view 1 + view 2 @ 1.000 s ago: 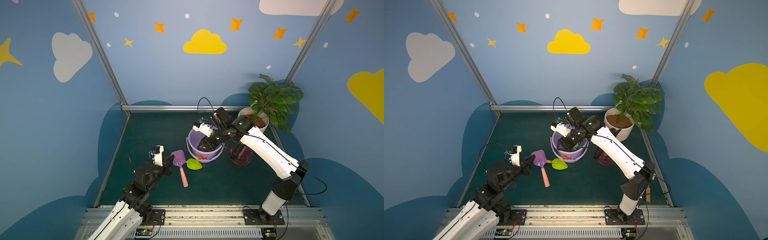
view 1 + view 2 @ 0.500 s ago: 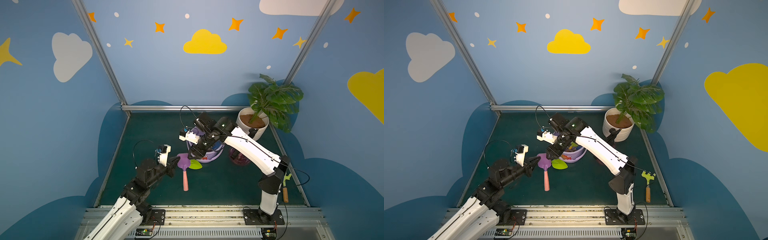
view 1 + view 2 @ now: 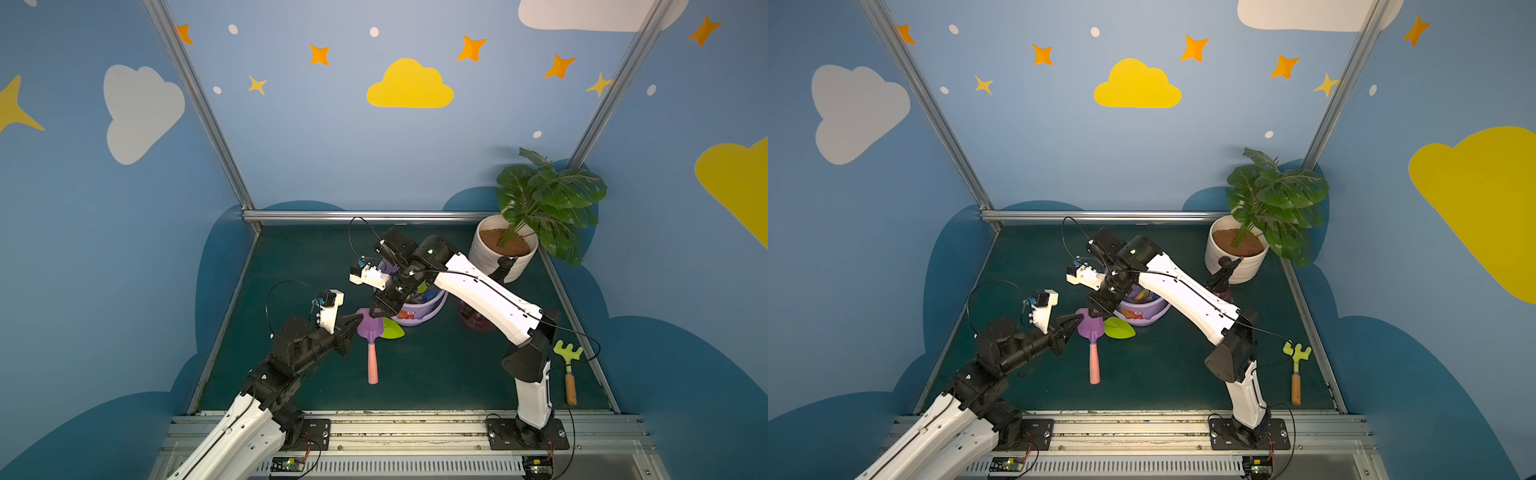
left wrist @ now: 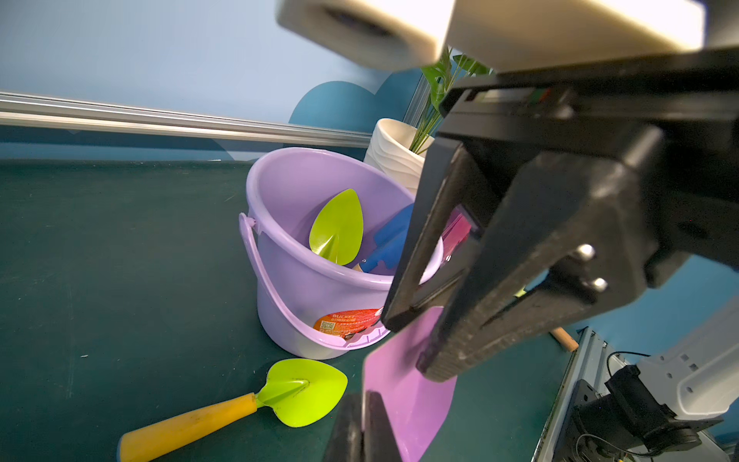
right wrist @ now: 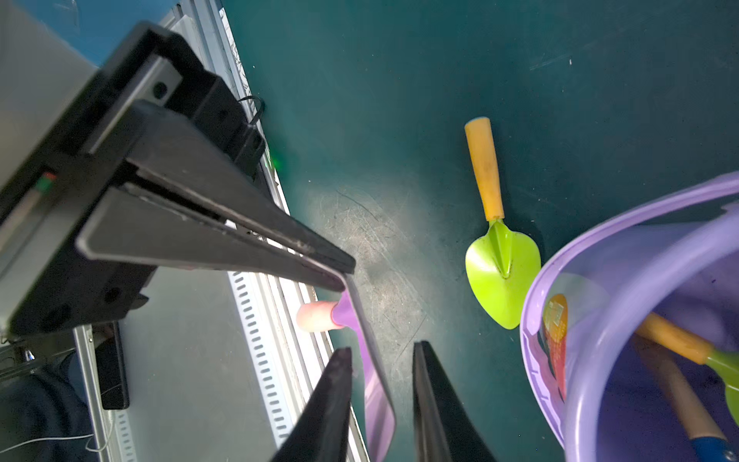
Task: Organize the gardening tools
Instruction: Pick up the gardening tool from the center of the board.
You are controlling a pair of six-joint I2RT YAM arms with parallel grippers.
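With the purple trowel's pink handle [image 3: 372,365] trailing away from the lilac bucket, my right gripper should take the blade [image 3: 369,326] from my left gripper and lower it handle-first.
My left gripper [image 4: 366,400] is shut on the edge of the purple trowel [image 3: 368,328], whose blade is tipped up while its pink handle [image 3: 372,365] trails toward the front. My right gripper [image 5: 382,348] straddles the same blade [image 5: 376,384], open, with a gap on each side. A lime-green trowel [image 3: 392,329] lies on the mat beside the lilac bucket [image 4: 288,256]. Inside the bucket are another lime-green trowel [image 4: 338,228] and a blue one [image 4: 390,240]. The pink spray bottle [image 3: 1223,282] stands behind my right arm.
A white ribbed plant pot [image 3: 482,249] with a leafy plant is at the back right. A green rake with a wooden handle [image 3: 568,361] lies near the right edge. A metal rail runs along the front.
My right gripper swung from over the bucket to the purple trowel and narrowed around its blade. My left gripper, already closed on the blade's edge, carried it a little to the right.
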